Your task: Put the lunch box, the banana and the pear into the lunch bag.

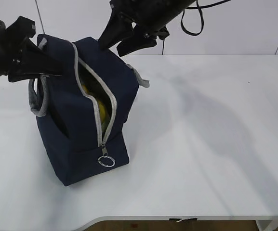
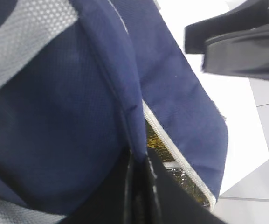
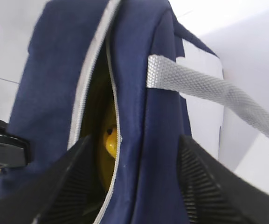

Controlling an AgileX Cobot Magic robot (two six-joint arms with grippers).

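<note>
My right gripper should close on the navy lunch bag (image 1: 81,130) next and help my left gripper carry it, because the lunch bag's side (image 1: 113,67) is between my right gripper's open fingers.
The navy lunch bag (image 1: 76,120) stands on the white table with its grey zipper (image 1: 100,120) open. My left gripper (image 1: 56,72) is shut on the fabric edge (image 2: 129,121) of the bag's left flap. My right gripper (image 1: 112,48) hangs open over the bag's far end, its fingers (image 3: 204,186) astride the right flap (image 3: 143,116) without pinching it. Inside, the yellow pear (image 3: 110,140) shows its dark stem spot. Yellow fruit (image 1: 102,111) shows through the gap; I cannot tell whether that is the banana. The lunch box is hidden.
Grey webbing handles (image 1: 37,101) (image 3: 204,88) hang on both sides of the bag, and the ring pull (image 1: 106,161) lies at the near end of the zipper. White table (image 1: 211,134) stretches to the right; its front edge (image 1: 187,217) is close.
</note>
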